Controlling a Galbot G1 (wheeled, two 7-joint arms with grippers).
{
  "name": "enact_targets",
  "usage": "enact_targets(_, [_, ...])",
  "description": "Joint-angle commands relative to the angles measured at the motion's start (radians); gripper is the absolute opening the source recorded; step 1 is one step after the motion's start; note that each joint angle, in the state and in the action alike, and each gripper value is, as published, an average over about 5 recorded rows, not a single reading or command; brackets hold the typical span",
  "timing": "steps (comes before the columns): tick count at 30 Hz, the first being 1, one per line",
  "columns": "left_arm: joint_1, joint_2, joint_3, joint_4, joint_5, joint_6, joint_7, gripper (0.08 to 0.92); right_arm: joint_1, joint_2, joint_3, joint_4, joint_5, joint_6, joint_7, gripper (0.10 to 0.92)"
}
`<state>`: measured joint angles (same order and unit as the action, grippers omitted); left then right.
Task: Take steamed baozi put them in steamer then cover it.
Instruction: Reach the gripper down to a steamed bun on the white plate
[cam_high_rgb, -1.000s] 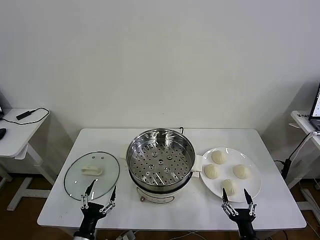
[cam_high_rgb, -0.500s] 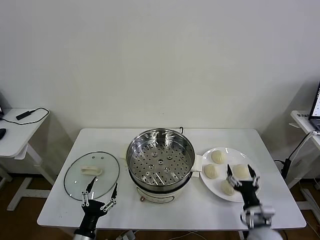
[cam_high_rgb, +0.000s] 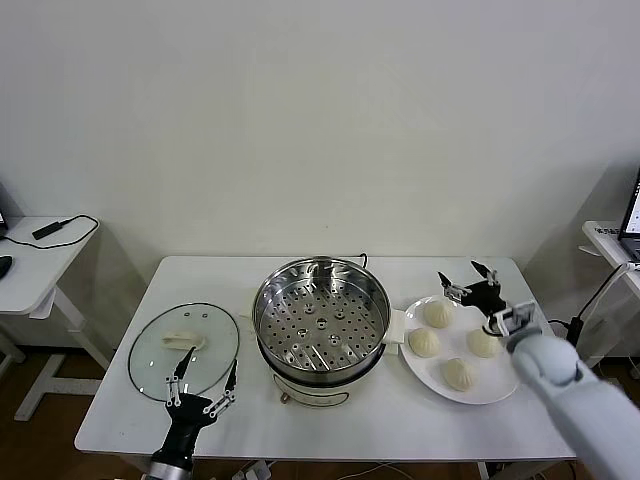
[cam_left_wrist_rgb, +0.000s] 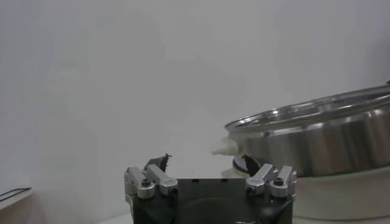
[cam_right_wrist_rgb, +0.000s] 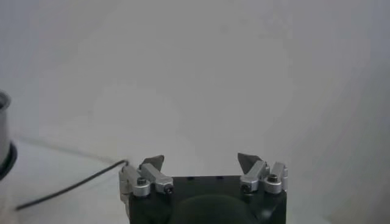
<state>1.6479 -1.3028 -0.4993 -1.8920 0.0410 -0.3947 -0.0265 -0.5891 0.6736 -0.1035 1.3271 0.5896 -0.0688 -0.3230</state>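
The farthest baozi (cam_high_rgb: 437, 314) will come up by itself and keep its dome when I lift it, because clear gaps (cam_high_rgb: 453, 342) separate the baozi on the plate.
The steamer (cam_high_rgb: 320, 318), a shiny steel pot with a perforated tray, stands uncovered mid-table; its wall also shows in the left wrist view (cam_left_wrist_rgb: 317, 140). The cover (cam_high_rgb: 183, 350), a glass lid with a white handle, lies flat to its left. Several steamed baozi (cam_high_rgb: 437, 313) (cam_high_rgb: 459, 373) sit on a white plate (cam_high_rgb: 500, 385) to the right. My right gripper (cam_high_rgb: 468, 283) (cam_right_wrist_rgb: 200, 161) hovers open above the plate's far edge, holding nothing. Near the table's front edge, by the cover, my left gripper (cam_high_rgb: 203, 385) (cam_left_wrist_rgb: 206, 161) stands open and empty.
The white table (cam_high_rgb: 400, 425) carries everything. A black cable (cam_right_wrist_rgb: 67, 185) lies on it behind the steamer. A side desk (cam_high_rgb: 35, 255) stands at the far left, and another desk with a laptop (cam_high_rgb: 625, 230) at the far right.
My right arm has risen from the table's front edge and swung back over the plate of baozi, its gripper still open. The left gripper has barely moved.
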Motion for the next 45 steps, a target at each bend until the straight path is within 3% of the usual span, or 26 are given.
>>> enact_targets(1, [-0.004,-0.001,0.0,-0.003,0.002,0.004,0.0,0.823,0.543,-0.085,-0.499,-0.276,-0.191,-0.011,-0.645,0.823])
enact_targets(8, [0.0,-0.007,-0.007,-0.015,0.008,0.006,-0.002,0.823,0.69,0.036,-0.592,-0.396,-0.459,0.019,-0.907,0.823])
enact_targets(16, [0.012,-0.016,-0.014,-0.024,0.01,0.002,-0.005,0.823,0.711,0.179,-0.598,-0.542,-0.686,0.073,-0.94,0.823])
enact_targets(45, [0.002,-0.013,-0.019,-0.005,0.009,-0.001,-0.015,0.823,0.623,0.362,-0.556,-0.714,-0.812,0.146,-0.825,0.807])
